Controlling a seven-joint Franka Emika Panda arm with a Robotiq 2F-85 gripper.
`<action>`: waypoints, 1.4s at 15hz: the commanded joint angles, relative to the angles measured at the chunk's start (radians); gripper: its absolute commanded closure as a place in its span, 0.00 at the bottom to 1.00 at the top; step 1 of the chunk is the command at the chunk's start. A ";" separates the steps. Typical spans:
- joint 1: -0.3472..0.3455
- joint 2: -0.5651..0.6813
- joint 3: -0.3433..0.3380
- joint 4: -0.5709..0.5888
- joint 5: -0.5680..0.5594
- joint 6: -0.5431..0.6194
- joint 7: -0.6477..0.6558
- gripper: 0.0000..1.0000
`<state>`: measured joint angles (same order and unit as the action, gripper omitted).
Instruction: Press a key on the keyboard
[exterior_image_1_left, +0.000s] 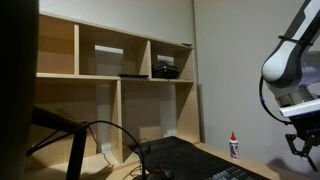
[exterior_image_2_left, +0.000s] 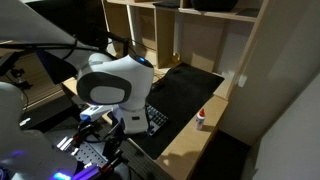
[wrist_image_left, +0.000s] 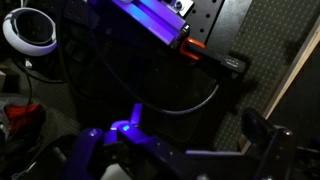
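I should move back and swing over the keyboard (exterior_image_2_left: 155, 119) before I go down to a key, because my gripper is hanging over the cables outside the desk's wooden edge (wrist_image_left: 293, 82).
The black keyboard (exterior_image_1_left: 240, 174) lies low at the front of the desk, with faint pale glints on its keys. In an exterior view only a strip of it (exterior_image_2_left: 157, 118) shows beside the white arm (exterior_image_2_left: 110, 85). My gripper (exterior_image_1_left: 301, 143) hangs on the arm off the edge of the desk, to the right of the keyboard and apart from it. In the dark wrist view the gripper (wrist_image_left: 175, 150) has its two fingers wide apart with nothing between them. I cannot make out the keyboard in the wrist view.
A small white glue bottle with a red cap (exterior_image_1_left: 234, 146) (exterior_image_2_left: 201, 119) stands on the desk beside a black mat (exterior_image_2_left: 185, 90). Wooden shelves (exterior_image_1_left: 110, 70) with black boxy devices (exterior_image_1_left: 166, 70) stand behind. Cables (wrist_image_left: 190, 100) and white headphones (wrist_image_left: 28, 30) lie below the gripper.
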<state>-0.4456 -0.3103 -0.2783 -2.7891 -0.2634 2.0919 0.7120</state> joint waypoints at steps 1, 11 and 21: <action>-0.010 -0.001 0.012 0.001 0.004 -0.001 -0.002 0.00; -0.353 0.000 -0.200 0.043 -0.054 0.083 -0.177 0.00; -0.304 -0.154 -0.101 0.002 0.090 0.099 -0.291 0.00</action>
<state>-0.7834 -0.3944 -0.4338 -2.7890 -0.2751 2.1778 0.4967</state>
